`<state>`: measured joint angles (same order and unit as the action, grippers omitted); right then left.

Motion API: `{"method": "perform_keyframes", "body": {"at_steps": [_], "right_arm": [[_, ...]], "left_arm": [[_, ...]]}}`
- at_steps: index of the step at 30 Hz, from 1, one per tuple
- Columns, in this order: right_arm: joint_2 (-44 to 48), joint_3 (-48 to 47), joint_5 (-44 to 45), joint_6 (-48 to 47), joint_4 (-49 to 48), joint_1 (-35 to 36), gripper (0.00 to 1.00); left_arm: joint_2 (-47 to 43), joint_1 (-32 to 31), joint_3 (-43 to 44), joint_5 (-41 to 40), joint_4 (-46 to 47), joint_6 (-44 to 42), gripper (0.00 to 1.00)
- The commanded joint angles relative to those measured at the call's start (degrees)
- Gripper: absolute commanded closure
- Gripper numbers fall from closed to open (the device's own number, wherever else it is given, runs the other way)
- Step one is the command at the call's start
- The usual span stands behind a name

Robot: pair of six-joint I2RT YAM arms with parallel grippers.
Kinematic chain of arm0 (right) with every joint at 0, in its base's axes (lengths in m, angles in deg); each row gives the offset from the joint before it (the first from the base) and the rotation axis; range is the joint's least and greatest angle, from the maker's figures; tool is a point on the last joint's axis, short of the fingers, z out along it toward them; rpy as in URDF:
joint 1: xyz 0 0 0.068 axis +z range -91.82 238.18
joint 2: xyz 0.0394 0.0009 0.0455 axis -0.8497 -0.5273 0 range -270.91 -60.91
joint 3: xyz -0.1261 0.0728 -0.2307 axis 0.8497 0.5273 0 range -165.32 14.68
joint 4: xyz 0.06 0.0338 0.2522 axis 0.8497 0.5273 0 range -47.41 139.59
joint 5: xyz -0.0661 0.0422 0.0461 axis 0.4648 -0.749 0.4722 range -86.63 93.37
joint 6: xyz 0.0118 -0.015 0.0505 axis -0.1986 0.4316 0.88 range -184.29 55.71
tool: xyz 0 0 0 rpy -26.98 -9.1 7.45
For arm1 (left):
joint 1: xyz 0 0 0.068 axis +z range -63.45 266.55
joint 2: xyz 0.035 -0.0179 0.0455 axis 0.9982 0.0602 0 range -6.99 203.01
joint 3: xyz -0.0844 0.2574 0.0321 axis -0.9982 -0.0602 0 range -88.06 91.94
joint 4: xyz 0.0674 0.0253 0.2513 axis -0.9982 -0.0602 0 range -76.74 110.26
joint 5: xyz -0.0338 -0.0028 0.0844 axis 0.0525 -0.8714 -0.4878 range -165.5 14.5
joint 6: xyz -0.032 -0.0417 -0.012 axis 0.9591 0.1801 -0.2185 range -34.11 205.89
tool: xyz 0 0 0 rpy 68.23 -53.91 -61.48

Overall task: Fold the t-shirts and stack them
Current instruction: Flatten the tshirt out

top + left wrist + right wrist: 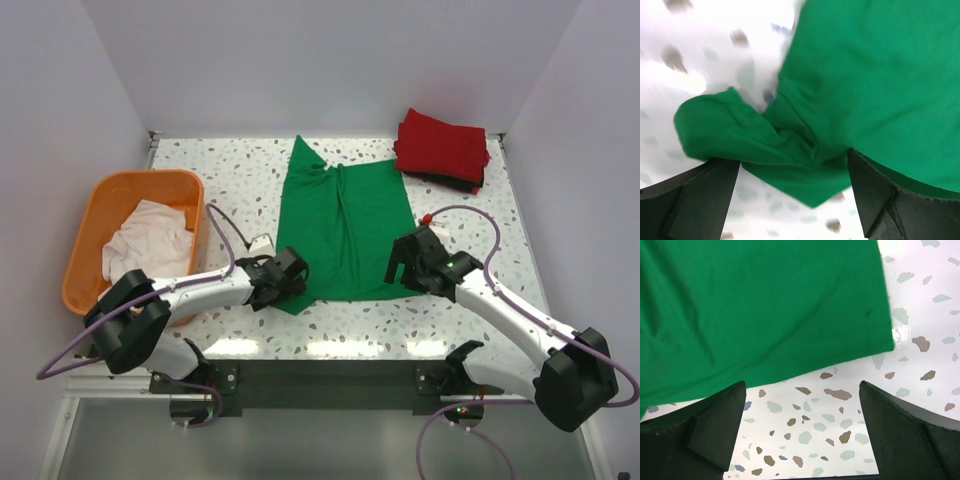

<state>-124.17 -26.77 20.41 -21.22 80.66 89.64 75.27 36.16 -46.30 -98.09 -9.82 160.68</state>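
My left gripper has to pinch the green t-shirt's near corner (785, 145), which lies bunched and doubled over, and pull it toward the basket (194, 215) before both grippers lift it.
A bright green t-shirt (345, 225) lies spread on the table, collar end to the left. My left gripper (290, 280) is at its near left corner. In the left wrist view that gripper (795, 192) is open, and a bunched green corner (765, 145) lies between its wide-apart fingers without being pinched. My right gripper (405, 262) is at the near right corner. It (802, 425) stands open over bare table, the green hem (790, 335) just ahead of it. A folded red t-shirt (440, 145) rests on a black one (468, 184) at the back right. An off-white t-shirt (150, 240) lies crumpled in the basket.
The orange plastic basket (100, 205) stands at the left edge of the speckled table (240, 175). White walls close off the back and both sides. Purple cables loop from both arms above the tabletop.
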Motion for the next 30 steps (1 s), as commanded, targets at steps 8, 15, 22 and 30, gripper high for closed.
{"method": "perform_keyframes", "body": {"at_steps": [8, 15, 22, 30], "right_arm": [[1.65, -0.12, 0.63, -0.18, -0.54, -0.53, 0.01], [1.31, -0.03, 0.36, -0.53, -1.06, -0.61, 0.01], [-0.19, 0.32, 0.02, -0.71, -1.94, -0.61, 0.01], [0.68, 1.98, -1.04, 0.26, -1.15, -0.53, 0.01]], "left_arm": [[10.47, 13.83, 9.91, -11.69, 3.20, -24.86, 0.02], [-5.86, 13.57, 1.24, -1.96, 2.31, -21.97, 0.00], [-19.06, 13.13, -11.42, 4.83, 7.12, -17.04, 0.00], [-8.44, 13.21, -8.99, 6.24, 16.02, -15.11, 0.11]]}}
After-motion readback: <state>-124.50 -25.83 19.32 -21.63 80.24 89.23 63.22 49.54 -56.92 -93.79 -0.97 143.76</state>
